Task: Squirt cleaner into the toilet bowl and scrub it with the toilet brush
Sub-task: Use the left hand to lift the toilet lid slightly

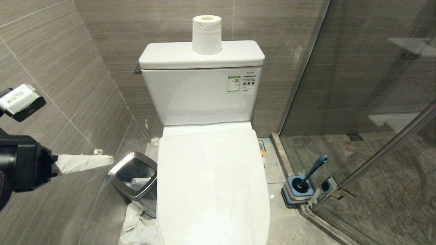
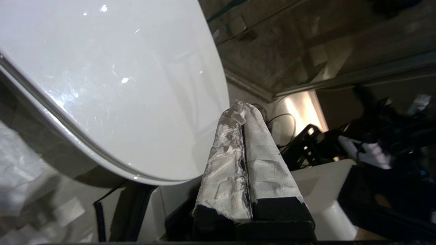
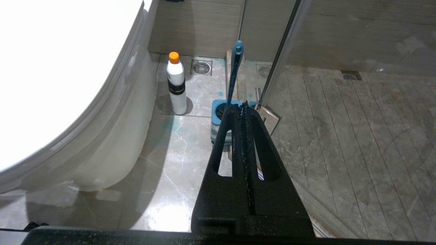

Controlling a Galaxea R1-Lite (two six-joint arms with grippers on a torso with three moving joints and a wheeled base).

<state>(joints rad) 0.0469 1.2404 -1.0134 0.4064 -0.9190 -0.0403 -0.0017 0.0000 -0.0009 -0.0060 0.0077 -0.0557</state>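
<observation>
Next, I open my shut left gripper and lower it beside the lid's edge (image 1: 158, 200), because the white lid (image 1: 212, 179) covers the bowl and that gripper is above the lid.
The toilet's white lid (image 1: 211, 177) is down, so the toilet bowl's inside is hidden; its outer side (image 3: 112, 149) shows in the right wrist view. The toilet brush (image 1: 313, 170) stands in its blue-and-grey holder (image 1: 299, 192) on the floor to the toilet's right. A white bottle with an orange cap (image 3: 176, 85) stands between them. Pale turquoise dabs of cleaner (image 3: 219, 93) mark the tiles. My left gripper (image 1: 109, 159), wrapped in white paper, is shut and empty, level to the lid's left (image 2: 242, 107). My right gripper (image 3: 242, 106) is shut and empty, low, pointing at the brush (image 3: 235, 75).
A square steel waste bin (image 1: 134, 178) stands against the toilet's left side, with crumpled paper (image 1: 136, 228) on the floor before it. A paper roll (image 1: 206, 34) sits on the tank. The glass shower door (image 1: 374, 102) and its metal frame close off the right.
</observation>
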